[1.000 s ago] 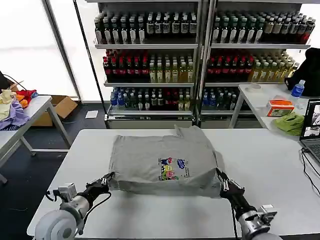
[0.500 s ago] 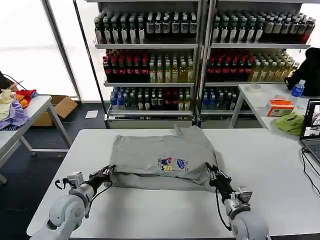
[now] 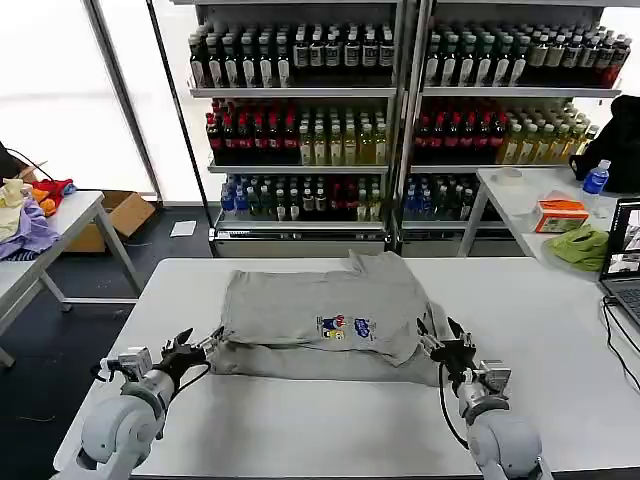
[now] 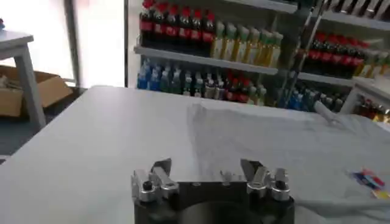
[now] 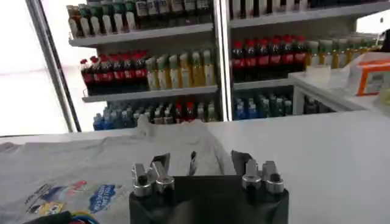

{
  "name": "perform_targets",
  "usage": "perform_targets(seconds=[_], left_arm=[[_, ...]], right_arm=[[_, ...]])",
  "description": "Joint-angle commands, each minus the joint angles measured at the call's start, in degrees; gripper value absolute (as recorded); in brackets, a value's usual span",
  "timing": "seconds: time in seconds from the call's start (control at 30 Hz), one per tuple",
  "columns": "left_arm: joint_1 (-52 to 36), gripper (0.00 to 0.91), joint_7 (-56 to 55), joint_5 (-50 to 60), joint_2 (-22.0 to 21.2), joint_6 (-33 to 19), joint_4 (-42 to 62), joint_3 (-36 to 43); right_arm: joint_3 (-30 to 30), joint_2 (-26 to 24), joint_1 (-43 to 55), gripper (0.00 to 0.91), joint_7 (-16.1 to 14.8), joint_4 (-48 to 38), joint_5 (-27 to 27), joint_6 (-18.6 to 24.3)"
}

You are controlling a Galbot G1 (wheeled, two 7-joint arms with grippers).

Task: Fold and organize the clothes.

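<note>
The shirt's loose edge (image 3: 300, 347) lies limp next to the print, so I expect the shirt to fold over into a low, narrow piece of cloth that covers the print when the robot folds it.
The clothes, a light grey short-sleeved shirt (image 3: 320, 315), lie folded across the middle of the white table (image 3: 300, 420), with the small multicolour print (image 3: 345, 327) facing up. My left gripper (image 3: 185, 347) is open just off the shirt's near left corner, holding nothing. At the near right corner my right gripper (image 3: 447, 343) is open too, close beside the fabric. In the left wrist view the open left gripper (image 4: 206, 170) faces the grey shirt (image 4: 292, 143). The right wrist view has the open right gripper (image 5: 201, 161) over the shirt (image 5: 73, 176).
Shelves of bottles (image 3: 400, 110) stand behind the table. A side table at the left carries a purple, yellow and red garment heap (image 3: 28, 215). The right table holds a lime-green cloth (image 3: 581, 246), an orange box (image 3: 560, 215) and a laptop (image 3: 625, 260).
Both grippers carried the shirt's near hem away from me over the shirt, then let go, opened and drew back a little. The shirt now lies folded shorter.
</note>
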Motion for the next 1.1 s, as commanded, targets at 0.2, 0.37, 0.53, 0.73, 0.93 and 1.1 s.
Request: perform_targets(seconds=[0.2,0.37,0.53,0.73,0.93,1.1], left_arm=[[10.02,0.907,2.11,8.40,-3.29,-3.22,-3.24,0.95],[7.25,0.907,2.76,9.01,-3.59,-5.20,0.47,1.62],[7.23,0.514,3.78,9.04,-3.56,-5.79,1.80,2.26],[7.48,0.000,5.92,9.41,-3.66,-7.72,3.58,2.24],[7.54,0.000,8.01,10.27,-3.75,-9.39,3.56,2.17],[7.51,0.010,8.07,10.76,-3.50,-9.93,3.55,2.07]], right_arm=[[-0.09,0.44,-8.86,0.907,3.75,4.29,-3.67,-2.08],[-1.55,0.54,-8.42,0.645,3.77,3.60,-5.20,-3.60],[-1.63,-0.02,-7.17,0.000,3.98,0.88,-3.02,-3.54],[-2.49,-0.48,-6.42,0.000,3.21,-1.12,-2.90,-3.92],[-2.45,-1.40,-6.30,0.000,3.06,-1.19,-1.68,-3.84],[-1.74,-2.42,-6.37,0.000,2.69,-1.01,0.07,-3.42]])
